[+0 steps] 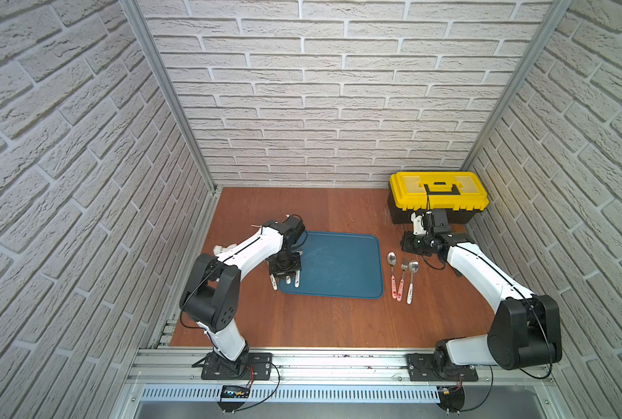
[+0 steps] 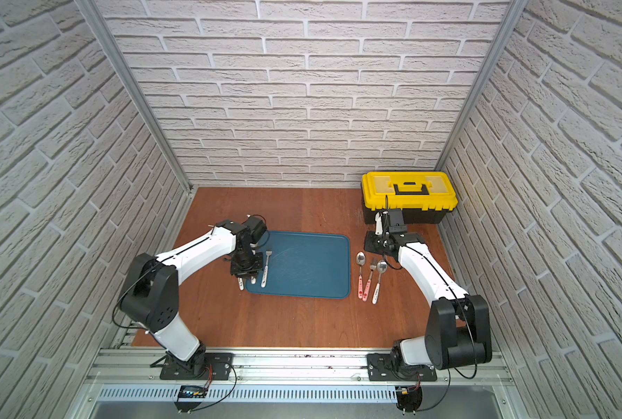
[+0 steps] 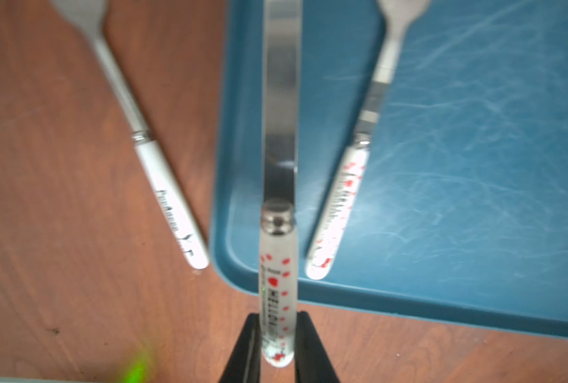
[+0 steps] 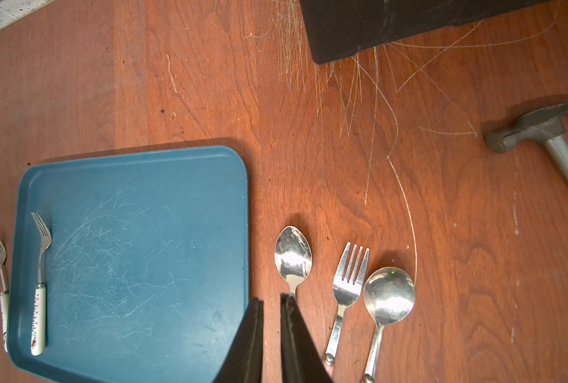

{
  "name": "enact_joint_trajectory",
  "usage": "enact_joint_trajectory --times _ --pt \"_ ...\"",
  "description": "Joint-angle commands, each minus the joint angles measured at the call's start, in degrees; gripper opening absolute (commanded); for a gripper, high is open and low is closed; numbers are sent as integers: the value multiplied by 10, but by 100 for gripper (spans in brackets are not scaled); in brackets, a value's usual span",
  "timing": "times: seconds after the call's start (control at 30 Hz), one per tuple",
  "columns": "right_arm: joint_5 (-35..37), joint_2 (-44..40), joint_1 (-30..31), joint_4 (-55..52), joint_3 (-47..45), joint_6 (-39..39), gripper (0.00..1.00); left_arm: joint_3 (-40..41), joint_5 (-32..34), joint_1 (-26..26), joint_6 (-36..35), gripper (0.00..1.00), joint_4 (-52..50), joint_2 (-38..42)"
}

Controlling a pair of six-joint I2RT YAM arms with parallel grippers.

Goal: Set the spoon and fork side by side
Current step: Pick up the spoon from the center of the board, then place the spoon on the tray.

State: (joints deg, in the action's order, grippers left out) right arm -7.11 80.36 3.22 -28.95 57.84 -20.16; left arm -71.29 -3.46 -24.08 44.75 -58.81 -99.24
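Next, I carry the spoon past the fork to the tray's open side (image 1: 308,268) with my left gripper, because the fork leaves only a narrow part (image 3: 248,198) by the tray's rim.
Right of the blue tray (image 1: 338,268), an oval spoon (image 1: 391,258), a fork (image 1: 404,265) and a round spoon (image 1: 413,267) lie in a row on the wood. Another fork (image 4: 40,238) lies inside the tray's left edge, and a white-handled fork (image 3: 170,199) rests on the wood just outside it. My left gripper (image 3: 277,315) is shut on the heart-printed handle of a spoon (image 3: 281,116), held over the tray's left rim. My right gripper (image 4: 272,296) hovers above the oval spoon's handle (image 4: 292,257), slightly open with nothing between its fingers.
A yellow-lidded black toolbox (image 1: 438,192) stands at the back right, close behind my right wrist. A hammer (image 4: 537,129) lies on the wood to the right of the cutlery row. Brick-patterned walls close in both sides and the back.
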Motion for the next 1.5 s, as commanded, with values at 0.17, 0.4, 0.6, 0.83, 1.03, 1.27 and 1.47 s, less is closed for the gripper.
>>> enact_joint_trajectory --times 0.17,0.4,0.6,0.83,1.03,1.27,1.47 --pt "7 -17 2 15 -1 -2 16 -86 -7 -57 -3 17 -32 -104" --pt "0 -18 -2 18 -1 -3 16 -154 -5 -77 -17 18 -60 -161" --pt "-4 -19 -4 20 -3 -3 16 -146 -10 -77 -7 18 -60 -165" --pt "-10 -15 -4 22 -3 -5 17 -111 -22 -78 7 18 -48 -150" --pt "-8 -17 -4 22 -3 -5 16 -97 -23 -79 9 18 -37 -147" --pt "-8 -20 -4 22 -3 -5 17 -124 -18 -77 4 18 -39 -163" --pt "-10 -19 -5 23 -5 -4 17 -129 -15 -71 0 18 -39 -169"
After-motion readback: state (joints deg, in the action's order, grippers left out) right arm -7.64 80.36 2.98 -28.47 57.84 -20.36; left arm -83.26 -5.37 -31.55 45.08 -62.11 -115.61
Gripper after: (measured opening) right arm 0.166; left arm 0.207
